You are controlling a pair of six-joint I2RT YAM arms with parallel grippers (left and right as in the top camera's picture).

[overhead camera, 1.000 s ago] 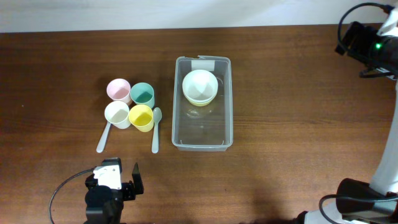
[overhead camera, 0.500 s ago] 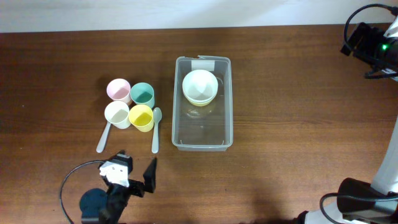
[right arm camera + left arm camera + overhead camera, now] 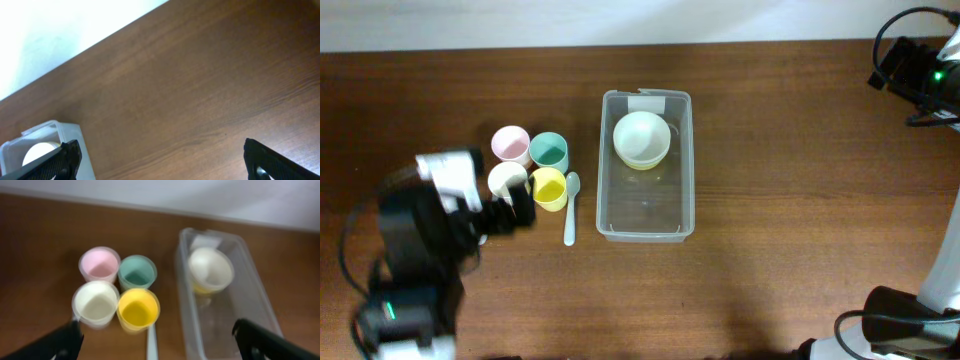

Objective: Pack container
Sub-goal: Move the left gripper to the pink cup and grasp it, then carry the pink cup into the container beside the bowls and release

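Observation:
My left gripper should pick up the pink cup (image 3: 510, 144) and put it next to the bowls, because the cups (image 3: 548, 152) are across the container from my right gripper.
The clear container (image 3: 646, 208) stands at the table's middle, with a white bowl (image 3: 641, 135) nested on a yellow one at its far end. To its left stand pink (image 3: 509, 142), teal (image 3: 549, 152), white (image 3: 502, 178) and yellow (image 3: 548, 187) cups, with a grey spoon (image 3: 570, 210) beside them. My left gripper (image 3: 508, 215) is open and empty, hovering just in front of the cups. In the left wrist view the gripper (image 3: 157, 345) frames the yellow cup (image 3: 138, 309) and spoon (image 3: 151, 342). My right gripper (image 3: 898, 65) is open and empty at the far right.
My left arm (image 3: 420, 260) covers the table's left front and hides the spoon that lay below the white cup. The right wrist view shows bare wood, its open gripper (image 3: 165, 160) and the container's corner (image 3: 47, 136) at lower left.
My left arm has swung from the front edge up and left, so its gripper now hangs over the near side of the cups. One spoon is now hidden. The right arm barely moved.

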